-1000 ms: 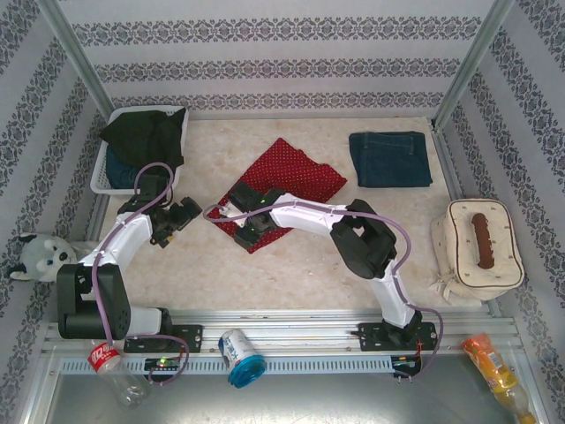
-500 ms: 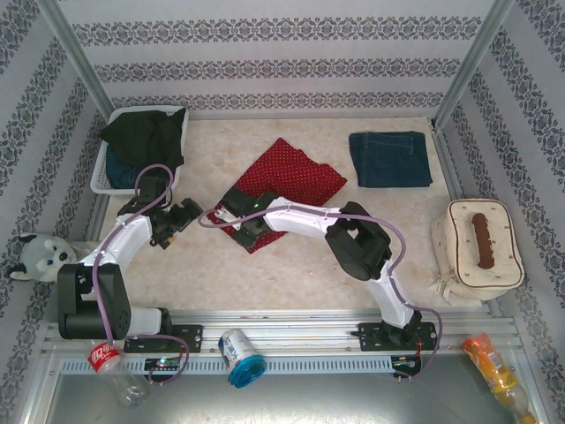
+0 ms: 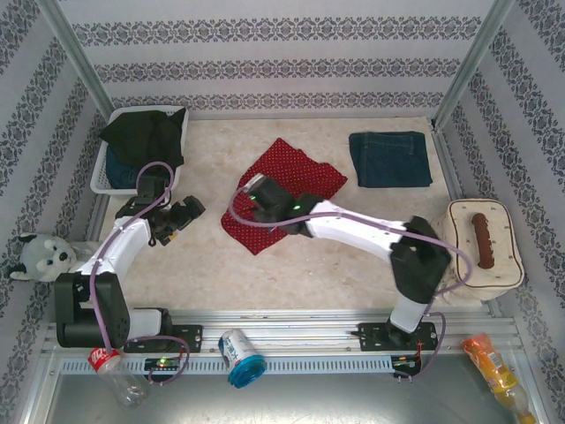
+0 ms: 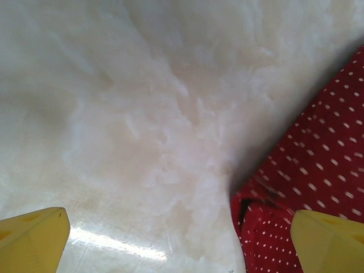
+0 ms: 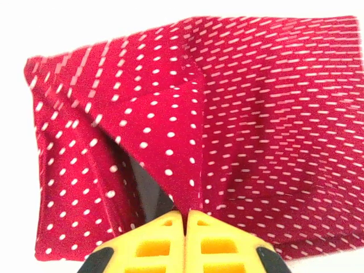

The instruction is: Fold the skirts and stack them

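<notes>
My open left gripper should keep moving toward the red skirt's near corner until its fingers close on it: that corner [image 3: 255, 248] lies free of my right gripper.
The red polka-dot skirt [image 3: 296, 177] lies in the middle of the table. My right gripper [image 3: 254, 196] hovers over its near-left part, shut on a lifted fold of the red cloth [image 5: 170, 153]; the yellow fingertips [image 5: 202, 224] meet with the fabric pinched between them. My left gripper [image 3: 187, 210] is open just left of the skirt, whose red edge [image 4: 318, 170] shows beside its right finger [image 4: 327, 242], with bare table between the fingers. A folded denim skirt [image 3: 389, 157] rests at the back right. A black skirt [image 3: 146, 132] lies on top of another denim one [image 3: 131, 177] in the basket.
The white mesh basket [image 3: 100, 179] stands at the back left corner. A beige bag [image 3: 477, 247] sits at the right edge. A plush toy [image 3: 40, 256] is off the table's left side. A bottle [image 3: 110, 367], can [image 3: 240, 353] and snack pack [image 3: 490, 358] lie below the rail.
My right gripper closed on the skirt's near-left part and moved slightly back and right with it, its elbow swinging out to the right. The left arm hardly moved.
</notes>
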`<state>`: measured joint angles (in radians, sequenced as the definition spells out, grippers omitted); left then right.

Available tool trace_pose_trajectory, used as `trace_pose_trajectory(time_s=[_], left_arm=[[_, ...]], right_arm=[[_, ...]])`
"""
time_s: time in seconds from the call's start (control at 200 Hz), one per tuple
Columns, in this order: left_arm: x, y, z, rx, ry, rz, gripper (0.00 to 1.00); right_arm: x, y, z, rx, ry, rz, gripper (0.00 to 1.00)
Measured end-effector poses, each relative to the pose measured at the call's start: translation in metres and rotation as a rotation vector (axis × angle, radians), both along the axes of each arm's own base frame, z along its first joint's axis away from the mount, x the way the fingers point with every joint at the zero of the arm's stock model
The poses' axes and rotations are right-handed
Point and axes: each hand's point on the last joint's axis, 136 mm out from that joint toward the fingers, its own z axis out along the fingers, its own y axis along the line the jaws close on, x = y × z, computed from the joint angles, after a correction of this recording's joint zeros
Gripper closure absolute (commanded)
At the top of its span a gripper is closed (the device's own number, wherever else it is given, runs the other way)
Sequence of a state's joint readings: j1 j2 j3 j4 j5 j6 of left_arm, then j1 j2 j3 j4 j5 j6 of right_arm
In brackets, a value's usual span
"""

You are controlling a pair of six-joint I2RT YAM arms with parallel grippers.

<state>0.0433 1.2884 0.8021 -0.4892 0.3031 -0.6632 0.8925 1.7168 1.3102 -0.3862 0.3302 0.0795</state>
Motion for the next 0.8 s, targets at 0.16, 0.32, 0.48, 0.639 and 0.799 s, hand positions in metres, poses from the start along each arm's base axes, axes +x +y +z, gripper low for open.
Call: trace_pose_trajectory(time_s=[0.16, 0.32, 0.48, 0.639, 0.799], left_arm=[[0.004, -0.025, 0.020, 0.030, -0.072, -0.107, 0.00], [0.010, -0.062, 0.037, 0.082, -0.132, -0.259, 0.00], [0.010, -0.102, 0.032, 0.113, -0.127, -0.415, 0.01], [-0.007, -0.141, 0.007, 0.140, -0.075, -0.584, 0.09], [-0.031, -0.182, -0.018, 0.167, -0.029, -0.749, 0.18]], right_arm=[[0.030, -0.076, -0.004, 0.171, 0.028, -0.269, 1.00], [0.042, -0.155, -0.068, 0.283, 0.203, -0.536, 1.00], [0.044, -0.169, -0.091, 0.338, 0.299, -0.609, 1.00], [0.044, -0.161, -0.090, 0.384, 0.323, -0.598, 1.00], [0.045, -0.157, -0.087, 0.411, 0.333, -0.601, 1.00]])
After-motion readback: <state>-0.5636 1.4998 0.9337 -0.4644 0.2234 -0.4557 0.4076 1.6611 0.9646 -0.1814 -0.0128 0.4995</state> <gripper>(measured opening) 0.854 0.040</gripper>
